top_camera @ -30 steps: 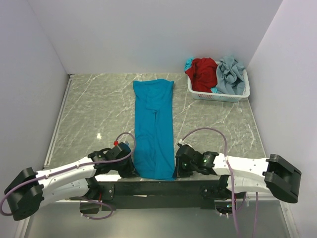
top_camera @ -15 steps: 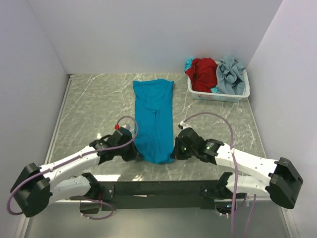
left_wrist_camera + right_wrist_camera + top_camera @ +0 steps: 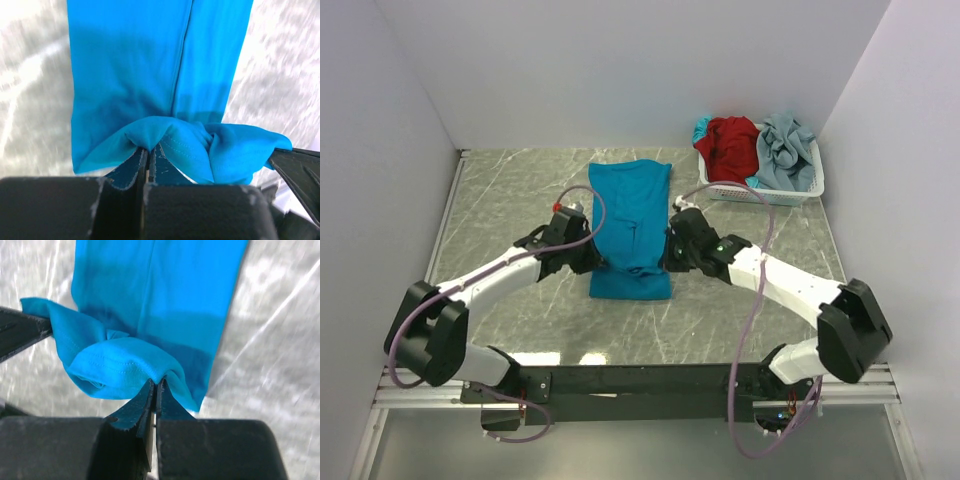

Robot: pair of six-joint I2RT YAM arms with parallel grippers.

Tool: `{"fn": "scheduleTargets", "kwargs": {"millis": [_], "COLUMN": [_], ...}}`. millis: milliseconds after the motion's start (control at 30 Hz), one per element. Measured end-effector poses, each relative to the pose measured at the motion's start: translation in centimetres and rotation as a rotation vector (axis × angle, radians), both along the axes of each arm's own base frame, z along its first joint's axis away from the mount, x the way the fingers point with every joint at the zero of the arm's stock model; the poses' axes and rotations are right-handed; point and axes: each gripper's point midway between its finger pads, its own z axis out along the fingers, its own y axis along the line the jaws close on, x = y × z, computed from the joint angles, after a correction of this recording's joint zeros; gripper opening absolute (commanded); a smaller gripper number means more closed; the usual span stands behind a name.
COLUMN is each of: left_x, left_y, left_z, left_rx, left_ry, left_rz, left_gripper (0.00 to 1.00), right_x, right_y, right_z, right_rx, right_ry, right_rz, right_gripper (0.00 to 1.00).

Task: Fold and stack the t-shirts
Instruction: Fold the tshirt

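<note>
The raised hem's corners (image 3: 657, 270) are in line with the t-shirt's long edges, so I keep my right gripper moving toward the t-shirt's far end (image 3: 632, 171) until the fold is flat.
The teal-blue t-shirt (image 3: 632, 205) lies as a long strip down the middle of the marble table, its near end doubled back over itself. My left gripper (image 3: 598, 262) is shut on the left corner of the raised hem (image 3: 150, 131). The right gripper (image 3: 667, 258) is shut on the right corner (image 3: 135, 362). The hem sags in loose bunched folds between the two, held just above the flat layer of the shirt (image 3: 150, 55) (image 3: 165, 285). A red t-shirt (image 3: 730, 146) and a pale grey-blue t-shirt (image 3: 786, 150) sit crumpled in the basket.
The white lattice basket (image 3: 762, 192) stands at the back right corner, well beyond the right gripper. White walls close in the table on three sides. A metal rail (image 3: 440, 240) runs along the left edge.
Both grippers have carried the shirt's near hem away from the arm bases toward the far end, folding the lower part over the upper. Both arms now reach further out.
</note>
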Motion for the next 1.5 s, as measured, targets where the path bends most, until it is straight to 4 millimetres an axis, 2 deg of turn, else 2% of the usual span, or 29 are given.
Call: {"fn": "scheduleTargets", "kwargs": {"millis": [167,300,467,700,900,1133,1267,1500], "left_x": [3.7,6.0,6.7,8.0,10.8,13.4,13.4,13.6], "left_y": [0.3,0.4,0.9,1.5,2.1,1.6,0.8,0.1], "left_z": [0.9,0.8,-0.4,0.3,1.7,0.8,-0.3,-0.9], "left_rx": [0.017,0.027,0.053,0.079,0.079,0.065,0.040,0.024], "left_ry": [-0.049,-0.071,-0.057,-0.105,-0.168,-0.161,-0.136,-0.116], "left_rz": [0.024,0.029,0.026,0.034,0.060,0.042,0.006,-0.019], "left_gripper": [0.00,0.00,0.00,0.00,0.00,0.00,0.00,0.00], "right_x": [3.5,5.1,6.1,7.3,8.5,10.3,10.8,11.1], "right_y": [0.0,0.0,-0.1,-0.3,-0.2,-0.4,-0.6,-1.0], "right_z": [0.4,0.3,-0.1,-0.1,-0.3,-0.1,0.0,0.0], "right_rx": [-0.025,-0.046,-0.056,-0.061,-0.069,-0.071,-0.078,-0.094], "right_ry": [-0.028,-0.039,-0.036,-0.040,-0.049,-0.060,-0.069,-0.072], "right_rz": [-0.028,-0.036,-0.040,-0.048,-0.050,-0.073,-0.087,-0.104], "right_gripper": [0.00,0.00,0.00,0.00,0.00,0.00,0.00,0.00]}}
